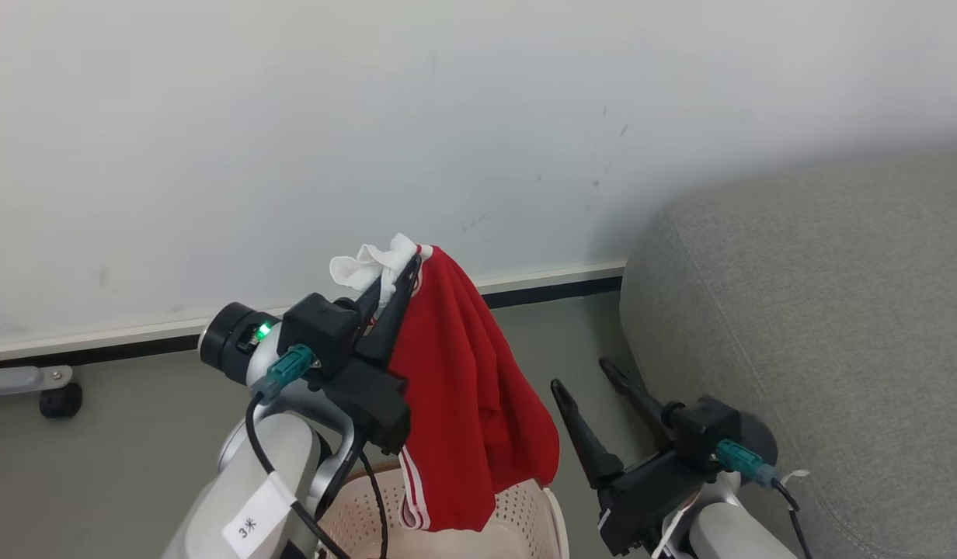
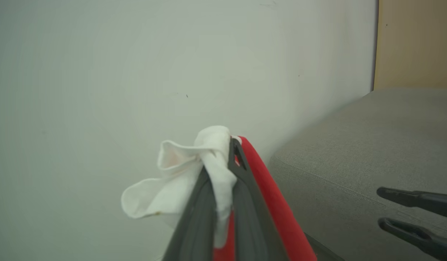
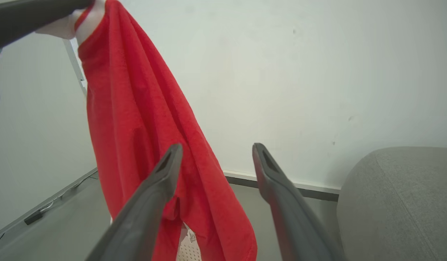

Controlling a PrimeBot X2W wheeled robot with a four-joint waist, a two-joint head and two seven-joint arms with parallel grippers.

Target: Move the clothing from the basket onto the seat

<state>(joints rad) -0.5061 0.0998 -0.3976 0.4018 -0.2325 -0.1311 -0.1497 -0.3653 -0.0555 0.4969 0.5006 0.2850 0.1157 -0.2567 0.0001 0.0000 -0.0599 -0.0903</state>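
The red garment (image 1: 513, 452) droops loosely in long folds (image 1: 468, 359), so I expect it to sink into a crumpled pile when I lower it onto the seat.
My left gripper (image 1: 407, 273) is shut on a red garment with white edging (image 1: 467, 388), lifted above the cream basket (image 1: 525, 516) so the cloth hangs down to its rim. In the left wrist view the gripper (image 2: 223, 152) pinches a bunch of white and red fabric (image 2: 180, 181) between its fingers. My right gripper (image 1: 583, 374) stands open and empty to the right of the garment, close to the grey seat (image 1: 820, 310). The right wrist view looks between the open gripper (image 3: 216, 148) at the hanging red cloth (image 3: 136, 119), with the seat (image 3: 401, 203) at lower right.
A white wall (image 1: 447, 116) with a dark skirting strip (image 1: 548, 293) stands close behind. A caster wheel (image 1: 60, 400) and metal leg sit at the far left on the grey floor. A tan panel (image 2: 415, 43) rises behind the seat.
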